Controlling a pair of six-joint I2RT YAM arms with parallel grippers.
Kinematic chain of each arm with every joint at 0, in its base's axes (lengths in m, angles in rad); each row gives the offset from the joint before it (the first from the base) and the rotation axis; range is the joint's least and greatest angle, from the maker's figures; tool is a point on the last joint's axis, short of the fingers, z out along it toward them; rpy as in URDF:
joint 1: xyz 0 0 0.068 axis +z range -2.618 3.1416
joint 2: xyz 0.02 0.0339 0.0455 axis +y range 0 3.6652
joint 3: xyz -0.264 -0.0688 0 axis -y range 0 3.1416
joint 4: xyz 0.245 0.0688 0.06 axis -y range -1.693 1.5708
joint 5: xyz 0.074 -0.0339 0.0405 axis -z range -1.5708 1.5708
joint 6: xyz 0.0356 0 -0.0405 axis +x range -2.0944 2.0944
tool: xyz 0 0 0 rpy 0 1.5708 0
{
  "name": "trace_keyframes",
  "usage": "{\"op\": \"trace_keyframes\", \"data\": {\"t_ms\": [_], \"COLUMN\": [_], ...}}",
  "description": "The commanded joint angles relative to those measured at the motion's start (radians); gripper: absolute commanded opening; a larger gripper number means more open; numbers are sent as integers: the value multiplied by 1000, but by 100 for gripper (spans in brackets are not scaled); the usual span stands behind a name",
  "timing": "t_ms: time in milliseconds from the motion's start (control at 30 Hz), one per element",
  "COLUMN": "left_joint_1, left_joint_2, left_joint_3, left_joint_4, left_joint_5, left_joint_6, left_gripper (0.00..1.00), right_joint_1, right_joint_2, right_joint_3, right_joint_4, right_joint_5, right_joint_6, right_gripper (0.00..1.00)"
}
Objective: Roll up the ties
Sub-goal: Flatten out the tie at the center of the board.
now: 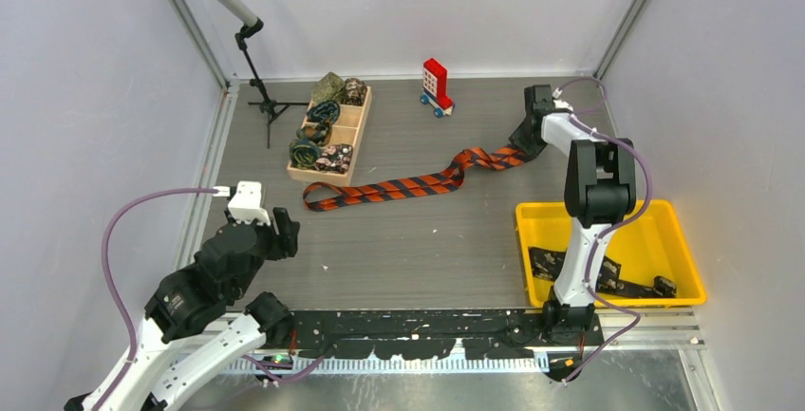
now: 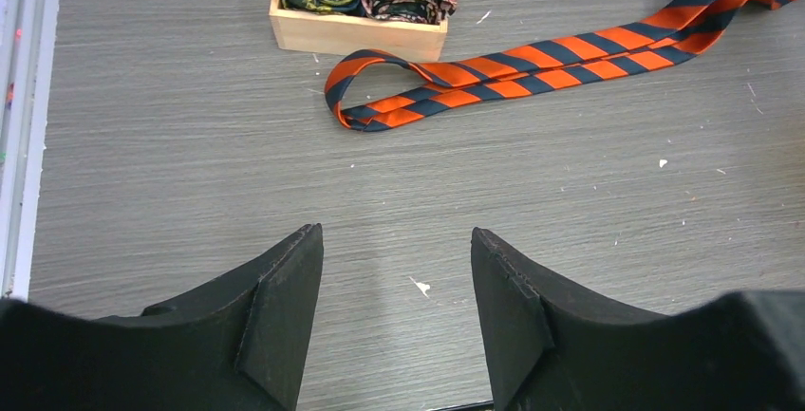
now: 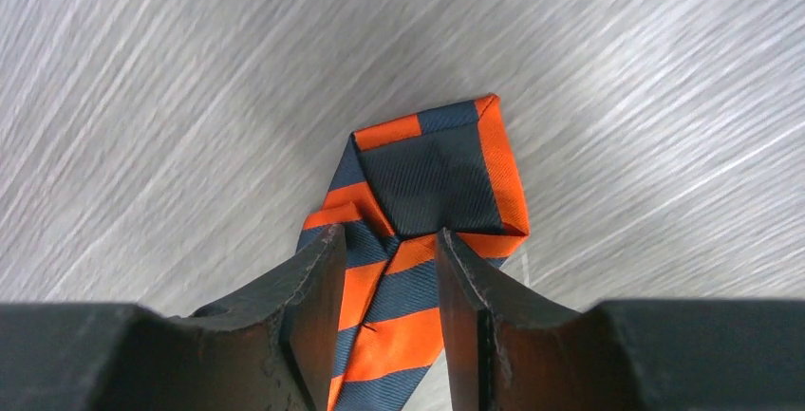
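The tie's looped end [image 1: 319,200] is wide open beside the wooden box. My right gripper should leave the tie's other end and move along the tie [image 1: 384,190] toward the loop before my left gripper pinches that looped end.
An orange-and-black striped tie [image 1: 399,186] lies doubled in a wavy line across the table, from near the wooden box to the far right. My right gripper [image 1: 525,136] is shut on its far end. In the right wrist view the fingers [image 3: 308,288] pinch the tie [image 3: 432,178] just behind a folded tip. My left gripper [image 1: 288,226] hovers open and empty at the near left. In its view [image 2: 394,240] the tie's looped near end [image 2: 380,98] lies ahead of the fingers.
A wooden box [image 1: 359,136] at the back left holds several rolled ties [image 1: 323,112]. A yellow bin [image 1: 683,240] at the near right holds dark speckled ties [image 1: 608,273]. A red-and-white toy block [image 1: 436,84] stands at the back. A black tripod [image 1: 261,98] is far left.
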Motion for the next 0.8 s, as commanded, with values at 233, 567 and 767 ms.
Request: {"op": "trace_keyframes", "data": {"t_ms": [233, 567, 767], "left_joint_1": [0, 0, 0], "left_joint_2": [7, 4, -9], "left_joint_3": [1, -7, -8], "left_joint_4": [5, 20, 19], "left_joint_5": [-17, -12, -8], "left_joint_6": [2, 8, 8], "left_gripper": [61, 100, 100], "right_joint_1": [-50, 138, 349], "right_joint_2": [146, -102, -263], "right_joint_3": [320, 372, 130], "right_joint_4": [-112, -206, -119], "right_joint_5": [111, 231, 151], "right_joint_6": [-157, -199, -61], "right_gripper": [48, 61, 56]}}
